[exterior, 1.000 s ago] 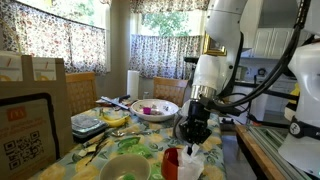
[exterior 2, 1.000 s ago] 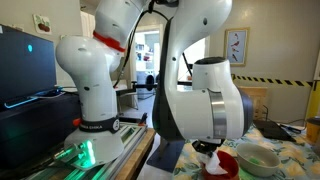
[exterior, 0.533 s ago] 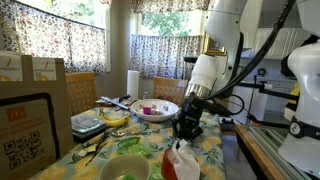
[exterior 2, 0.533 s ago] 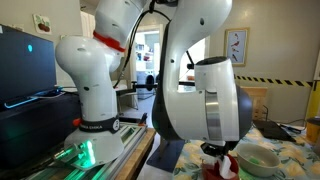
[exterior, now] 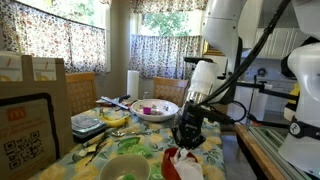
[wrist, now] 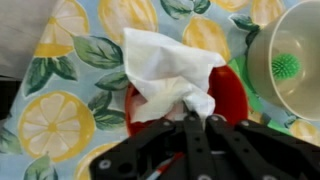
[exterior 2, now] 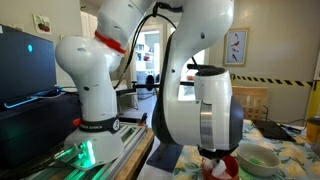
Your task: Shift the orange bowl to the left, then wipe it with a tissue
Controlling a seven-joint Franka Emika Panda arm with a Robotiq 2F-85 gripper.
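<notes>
I should pull the tissue back into the bowl's inside (wrist: 231, 94) with my gripper and wipe there, because the tissue (wrist: 152, 58) spreads past the red bowl's rim over the tablecloth.
The red bowl (wrist: 232, 92) sits on the lemon-print tablecloth, seen from above in the wrist view. A crumpled white tissue (wrist: 170, 68) lies over its left part and rim. My gripper (wrist: 197, 117) is shut on the tissue's near corner, its black fingers (wrist: 185, 135) pressed together. In an exterior view the gripper (exterior: 188, 136) hangs just above the red bowl (exterior: 172, 162) at the table's near edge, with the tissue (exterior: 183, 155) below it. In the other view the red bowl (exterior 2: 222, 168) and tissue (exterior 2: 228, 158) peek out under the arm.
A pale bowl with a green spiky ball inside (wrist: 290, 62) stands right beside the red bowl. A large white patterned bowl (exterior: 154, 110), a paper-towel roll (exterior: 133, 84), stacked containers (exterior: 86, 124) and a brown paper bag (exterior: 30, 110) crowd the table. Chairs stand behind.
The gripper has moved slightly down and sideways over the red bowl, still holding the tissue. The jaws stayed shut throughout.
</notes>
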